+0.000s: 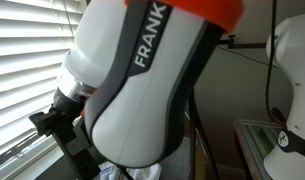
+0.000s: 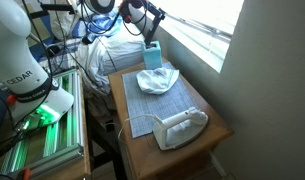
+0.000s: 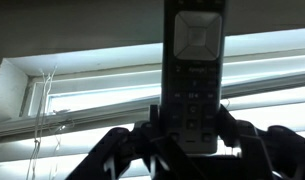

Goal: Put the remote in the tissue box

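Observation:
I should swing back and tip the remote down into the teal box's top opening (image 2: 152,46), because my gripper is pointing the remote (image 3: 194,75) at the window blinds.
In the wrist view my gripper (image 3: 192,125) is shut on the remote (image 3: 195,70), a slim black bar with buttons that stands upright between the fingers, in front of bright window blinds. In an exterior view the gripper (image 2: 144,16) is high above the far end of the wooden table (image 2: 207,140), over a small upright teal box (image 2: 152,56). A white and grey clothes iron lies at the table's near end. The remote is too small to make out there.
A grey mat (image 2: 152,105) covers the table's middle with white crumpled cloth (image 2: 159,80) on it. The window blinds (image 2: 197,20) run along one side of the table. My arm's white base (image 2: 22,60) and cables stand beside it. The arm's white body (image 1: 152,80) fills an exterior view.

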